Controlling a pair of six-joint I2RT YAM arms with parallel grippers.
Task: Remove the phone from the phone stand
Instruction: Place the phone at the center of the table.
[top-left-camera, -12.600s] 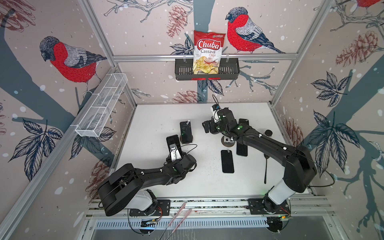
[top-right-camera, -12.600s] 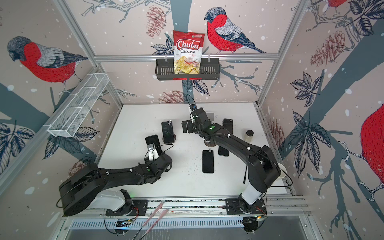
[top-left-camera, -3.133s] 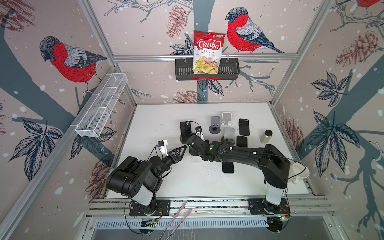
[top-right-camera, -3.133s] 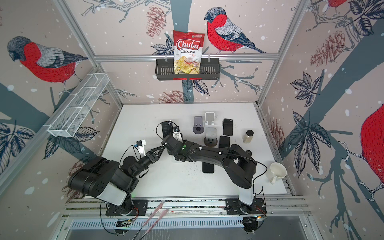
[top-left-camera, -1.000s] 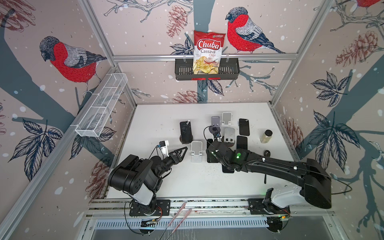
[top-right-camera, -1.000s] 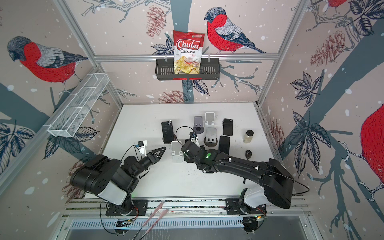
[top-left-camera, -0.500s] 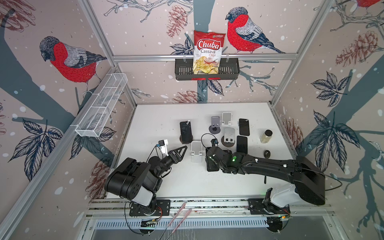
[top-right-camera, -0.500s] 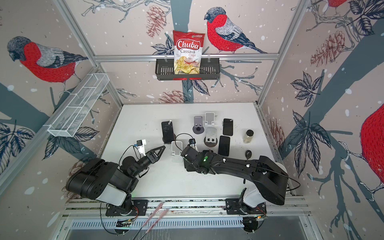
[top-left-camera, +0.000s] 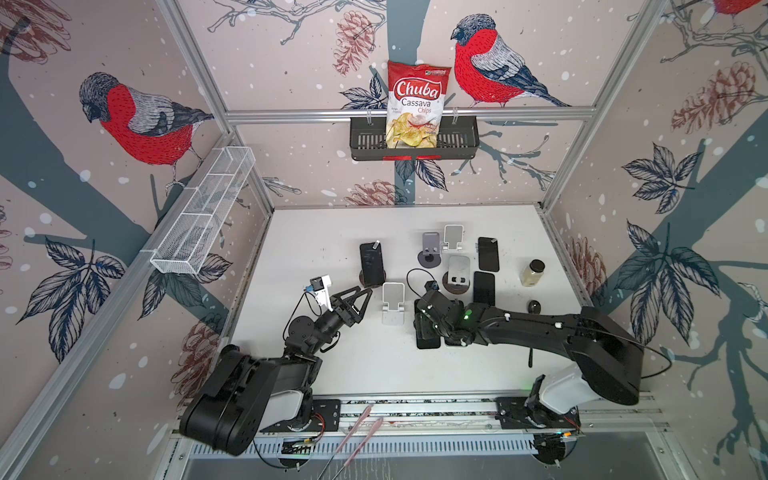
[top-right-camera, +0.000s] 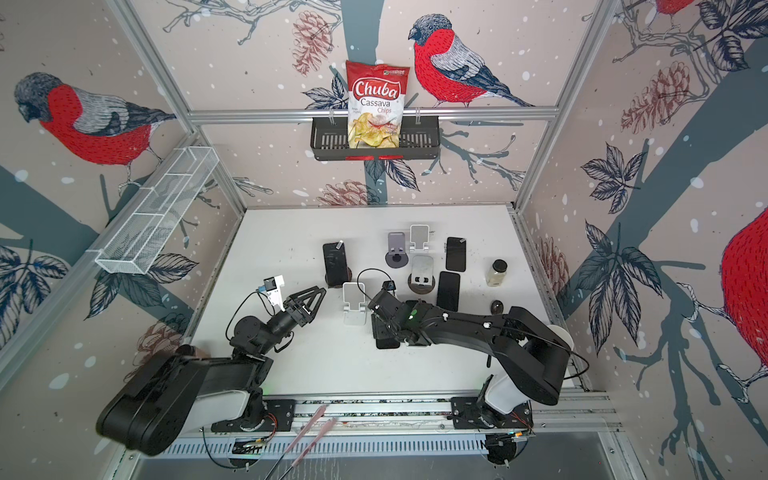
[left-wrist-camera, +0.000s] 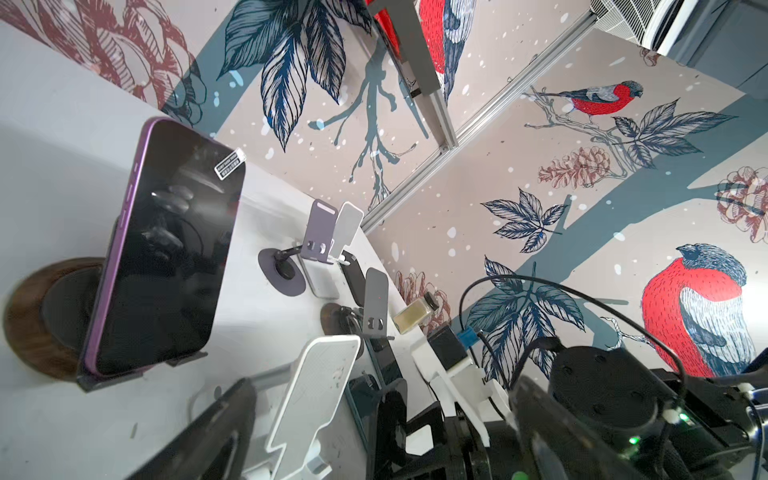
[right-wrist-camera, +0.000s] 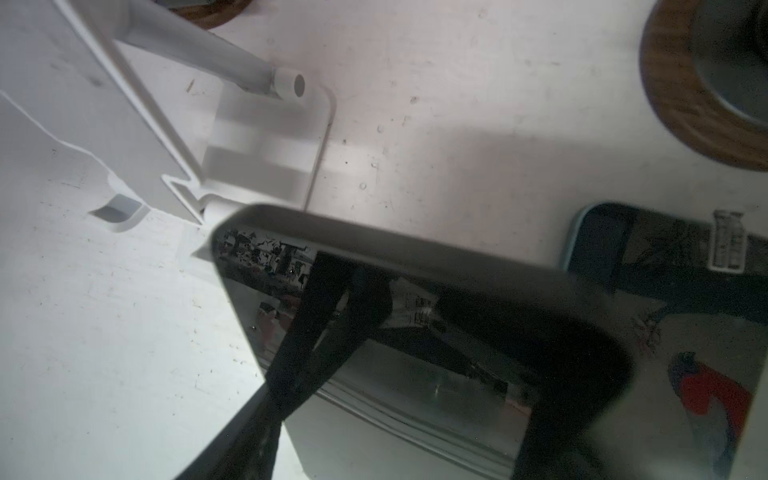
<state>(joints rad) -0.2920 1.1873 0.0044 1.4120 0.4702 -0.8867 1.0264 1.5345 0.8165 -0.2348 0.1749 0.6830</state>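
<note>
I should withdraw my left gripper, since the empty white stand (top-left-camera: 392, 293) crowds the purple phone, until my right gripper puts down the black phone and moves that stand (top-left-camera: 392, 315).
My right gripper (top-left-camera: 424, 323) is shut on a black phone (top-left-camera: 428, 341), gripping it by its long edges. In the right wrist view the glossy phone (right-wrist-camera: 415, 353) sits between the two dark fingers (right-wrist-camera: 299, 353), tilted low over the table. The white phone stand (top-left-camera: 392, 303) just left of it stands bare, also seen in a top view (top-right-camera: 354, 304). My left gripper (top-left-camera: 356, 297) hovers open on the stand's other side, holding nothing. Whether the phone's lower end touches the table I cannot tell.
A purple phone (top-left-camera: 371, 264) leans on a wooden-based stand behind the left gripper. Further back stand a purple stand (top-left-camera: 430, 248), a white stand (top-left-camera: 452, 237) and a grey stand (top-left-camera: 458, 271). Two phones (top-left-camera: 487, 253) (top-left-camera: 484, 287) lie flat beside a small bottle (top-left-camera: 532, 272).
The right gripper has carried the phone off the white stand, to its right, and brought it lower and nearer the front edge. The left gripper has opened wider and risen beside the stand.
</note>
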